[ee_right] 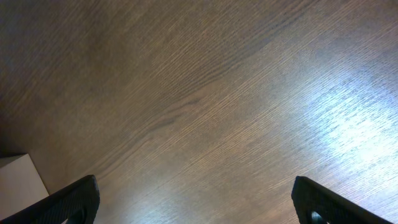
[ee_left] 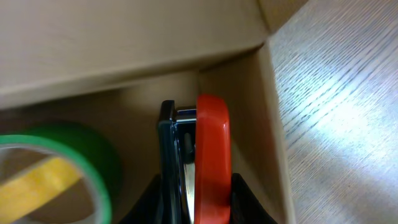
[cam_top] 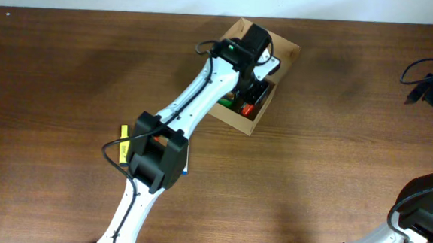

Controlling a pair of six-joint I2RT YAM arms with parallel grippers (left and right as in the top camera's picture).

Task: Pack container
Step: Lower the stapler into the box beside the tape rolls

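Observation:
I should open my left gripper, close its fingers and push the stapler down along the box's side, because it sits high and tilted beside that side.
The container is a brown cardboard box, open, at the back middle of the table. My left gripper reaches down into it. In the left wrist view the left gripper is shut on a stapler with a red top, a metal middle and a black base, held on edge near the container's corner wall. Beside it in the box lies a green tape roll with a yellow roll seen through it. My right gripper stands open over bare table, nothing between its fingers.
A yellow object lies on the wooden table partly under the left arm. Black cables sit at the far right edge. The right arm is at the front right corner. A white block shows at the right wrist view's lower left.

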